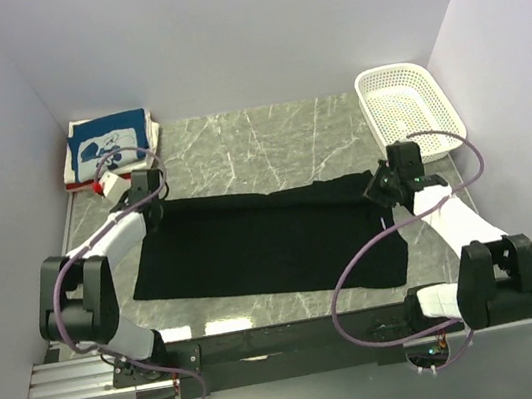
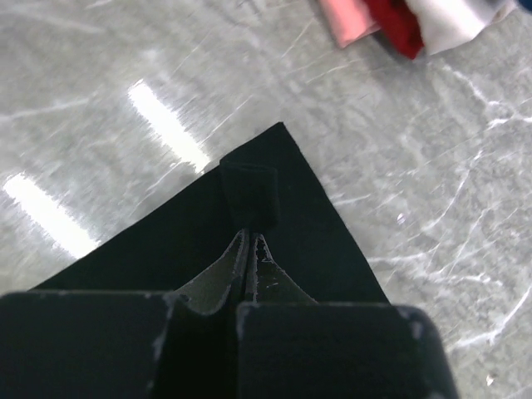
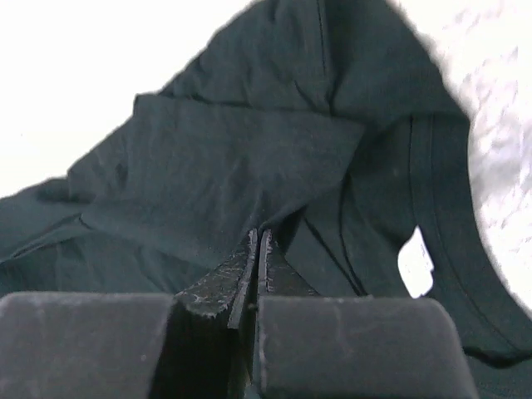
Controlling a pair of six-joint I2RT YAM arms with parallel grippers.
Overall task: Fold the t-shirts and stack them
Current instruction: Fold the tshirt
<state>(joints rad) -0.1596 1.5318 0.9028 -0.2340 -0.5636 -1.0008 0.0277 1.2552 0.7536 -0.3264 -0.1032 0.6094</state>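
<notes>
My right gripper holds the flap over the t-shirt's body with the black t-shirt's far edge straight, and I'll lower the flap next until it's flat, then release.
The black t-shirt lies spread across the middle of the marble table. My left gripper is shut on its far left corner, which shows as a pointed black corner in the left wrist view. My right gripper is shut on the shirt's far right edge, where the cloth bunches near the collar and its small white label. A stack of folded shirts, blue with white print on top, white and red below, sits at the far left corner; its red and white edges show in the left wrist view.
A white perforated plastic basket stands at the far right of the table. White walls close in the table on the left, back and right. The arm bases sit on a black rail at the near edge.
</notes>
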